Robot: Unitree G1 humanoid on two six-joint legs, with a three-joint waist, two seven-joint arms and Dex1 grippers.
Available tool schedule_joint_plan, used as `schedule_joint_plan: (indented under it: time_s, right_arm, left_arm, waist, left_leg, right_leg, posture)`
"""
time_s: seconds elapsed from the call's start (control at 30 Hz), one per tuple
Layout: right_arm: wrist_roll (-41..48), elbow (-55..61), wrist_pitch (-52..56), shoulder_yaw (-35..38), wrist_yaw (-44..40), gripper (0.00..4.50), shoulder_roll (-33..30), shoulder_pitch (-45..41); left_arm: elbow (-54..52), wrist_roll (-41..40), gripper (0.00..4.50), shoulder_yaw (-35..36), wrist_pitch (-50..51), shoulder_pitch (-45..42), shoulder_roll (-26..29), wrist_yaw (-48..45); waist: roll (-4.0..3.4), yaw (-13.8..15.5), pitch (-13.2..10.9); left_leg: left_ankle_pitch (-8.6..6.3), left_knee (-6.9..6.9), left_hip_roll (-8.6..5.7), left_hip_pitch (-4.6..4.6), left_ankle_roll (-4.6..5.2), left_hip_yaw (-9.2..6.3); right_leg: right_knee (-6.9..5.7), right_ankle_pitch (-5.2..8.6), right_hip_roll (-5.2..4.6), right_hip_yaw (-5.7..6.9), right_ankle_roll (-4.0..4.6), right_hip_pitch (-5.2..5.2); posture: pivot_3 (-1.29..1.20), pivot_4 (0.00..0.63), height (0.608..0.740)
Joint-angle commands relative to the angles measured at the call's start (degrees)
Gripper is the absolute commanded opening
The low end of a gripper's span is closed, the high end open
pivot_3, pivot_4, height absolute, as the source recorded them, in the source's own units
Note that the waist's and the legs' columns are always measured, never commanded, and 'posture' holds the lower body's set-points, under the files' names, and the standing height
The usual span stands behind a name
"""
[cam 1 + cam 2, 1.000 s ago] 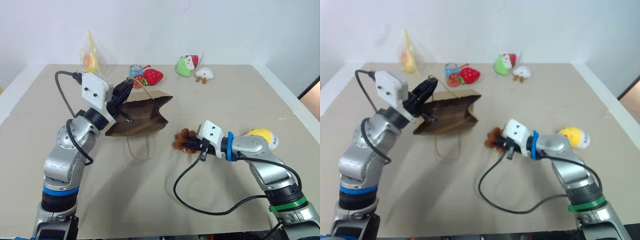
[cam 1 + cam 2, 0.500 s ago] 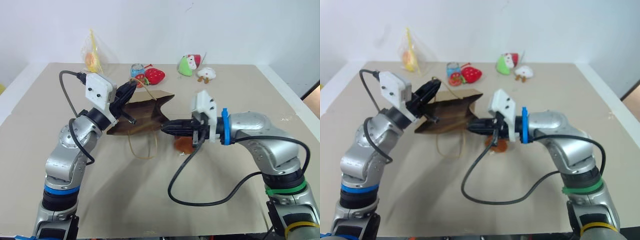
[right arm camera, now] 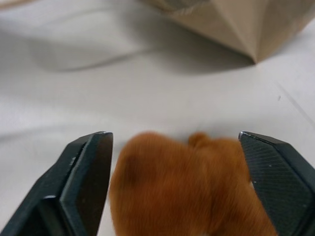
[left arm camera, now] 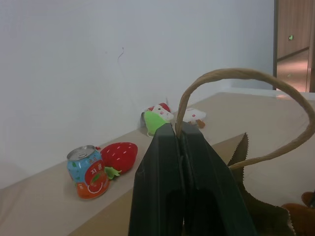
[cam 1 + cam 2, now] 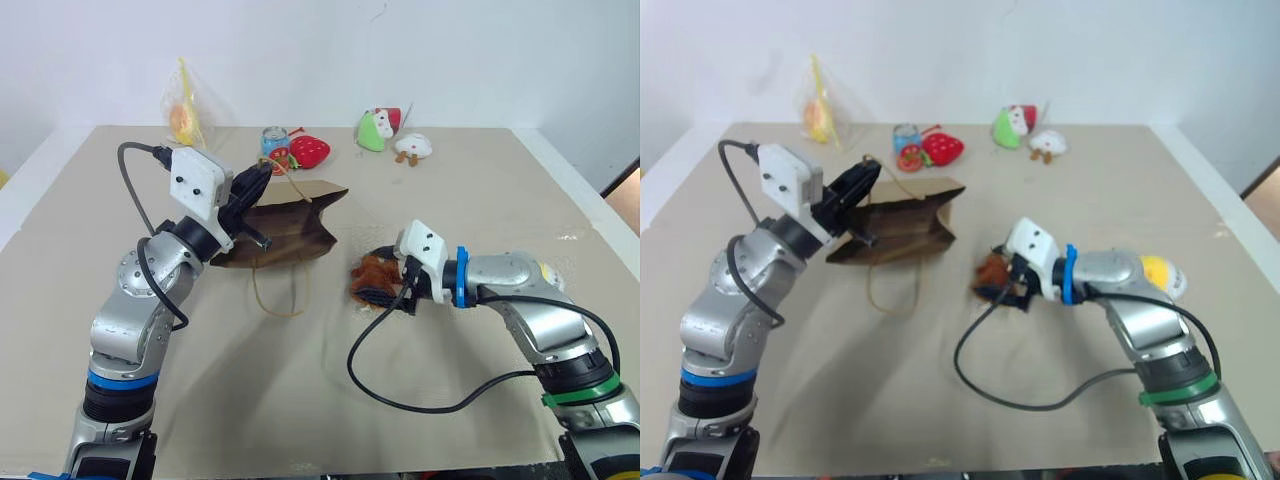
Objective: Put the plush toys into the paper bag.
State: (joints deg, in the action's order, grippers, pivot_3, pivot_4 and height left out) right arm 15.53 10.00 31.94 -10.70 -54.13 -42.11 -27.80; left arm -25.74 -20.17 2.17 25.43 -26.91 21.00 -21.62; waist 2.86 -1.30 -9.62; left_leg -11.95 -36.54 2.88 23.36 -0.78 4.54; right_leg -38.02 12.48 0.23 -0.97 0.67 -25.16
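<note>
The brown paper bag (image 5: pixel 280 235) will stand open on its own when I turn it upright, because the sharply creased side (image 3: pixel 257 32) keeps its angular shape.
The brown paper bag (image 5: pixel 290 232) lies on its side on the table, mouth toward the front. My left gripper (image 5: pixel 252 188) is shut on one cord handle (image 4: pixel 246 73) and holds it up above the bag's top edge; the other handle (image 5: pixel 282 292) rests on the table. To the right of the bag lies the fuzzy brown plush toy (image 5: pixel 368 276). My right gripper (image 3: pixel 172 138) is open, one finger on each side of it. The yellow plush toy (image 5: pixel 1160 272) lies behind my right forearm, partly hidden.
Along the table's far edge stand a drink can (image 5: pixel 272 143), a red strawberry plush (image 5: pixel 308 152), a green and white plush (image 5: pixel 375 130), a white plush with brown feet (image 5: pixel 410 147) and a clear yellow plastic bag (image 5: pixel 185 115). A black cable loops on the table under my right arm.
My right gripper, shut at the brown toy, rose toward the bag's mouth while the toy stayed on the table. It then dropped back and opened around the toy. The left arm kept still.
</note>
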Motion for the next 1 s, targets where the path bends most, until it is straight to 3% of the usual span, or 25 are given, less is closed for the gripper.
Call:
schedule_joint_plan:
  time_s: [0.03,0.13,0.17,0.23,0.3,0.6,0.77,1.0]
  right_arm:
    - [-4.1,-1.7,-4.8,-1.4,0.3,4.47,-1.0,1.8]
    - [-6.5,-4.1,-7.7,-2.1,1.6,4.47,-0.3,2.5]
    - [-7.1,-4.6,-8.6,-2.1,1.9,4.24,-0.1,2.7]
    - [-8.1,-5.4,-10.1,-2.3,2.3,3.70,0.1,3.0]
    - [-8.6,-5.8,-11.1,-2.3,2.5,2.79,0.4,3.4]
    - [-10.6,-6.4,-14.7,-1.9,2.1,0.46,0.0,3.9]
    - [-3.4,0.6,-13.3,3.2,-2.6,0.37,-1.8,1.9]
    - [12.6,14.2,3.0,6.2,-6.0,0.37,-1.6,-5.8]
  left_arm:
    - [-3.0,0.3,0.00,0.0,-0.3,-0.1,0.2,0.3]
    - [-3.1,0.3,0.00,0.0,-0.2,-0.1,0.2,0.3]
    - [-3.1,0.3,0.00,0.0,-0.2,-0.1,0.3,0.3]
    - [-3.1,0.4,0.00,-0.1,-0.2,-0.2,0.3,0.3]
    - [-3.0,0.4,0.00,-0.1,-0.1,-0.3,0.3,0.3]
    - [-2.6,0.3,0.00,-0.3,0.1,-0.7,0.4,0.0]
    - [-2.6,0.4,0.00,-0.6,0.1,-0.8,0.5,-0.4]
    - [-2.1,0.4,0.00,-0.6,0.0,-1.2,0.6,-0.5]
  waist:
    - [0.00,0.0,0.0]
    - [0.00,0.1,0.0]
    - [0.00,0.1,0.0]
    - [0.00,0.0,0.0]
    - [0.00,0.0,0.0]
    - [0.01,0.0,0.0]
    - [0.01,0.0,0.0]
    - [-0.01,-0.1,0.0]
  left_leg:
    - [0.00,0.00,-0.01,0.00,0.00,0.00]
    - [0.01,-0.01,-0.02,-0.02,-0.01,-0.04]
    - [0.01,-0.01,-0.02,-0.02,-0.01,-0.04]
    - [0.01,-0.01,-0.04,-0.03,-0.01,0.00]
    - [0.01,-0.02,-0.04,-0.04,-0.01,-0.02]
    - [0.02,-0.08,-0.04,-0.13,-0.02,-0.03]
    - [0.02,-0.08,-0.04,-0.15,-0.02,-0.04]
    - [0.02,-0.06,-0.05,-0.07,-0.02,0.00]
  right_leg:
    - [0.00,-0.01,0.01,0.00,0.00,0.00]
    - [0.00,-0.01,0.05,0.04,0.01,0.04]
    - [0.00,-0.01,0.05,0.04,0.01,0.04]
    - [0.00,-0.01,0.04,0.00,0.01,0.03]
    - [0.00,-0.02,0.04,0.01,0.00,0.06]
    - [0.00,-0.05,0.04,0.03,-0.03,0.17]
    - [0.00,-0.07,0.04,0.03,-0.03,0.19]
    - [0.00,-0.07,0.04,-0.03,-0.03,0.10]
  posture:
    - [0.00,0.150,0.740]
    - [0.00,0.150,0.740]
    - [0.00,0.150,0.740]
    - [0.00,0.150,0.740]
    - [0.00,0.150,0.740]
    - [0.00,0.150,0.740]
    - [0.00,0.150,0.740]
    - [0.00,0.150,0.740]
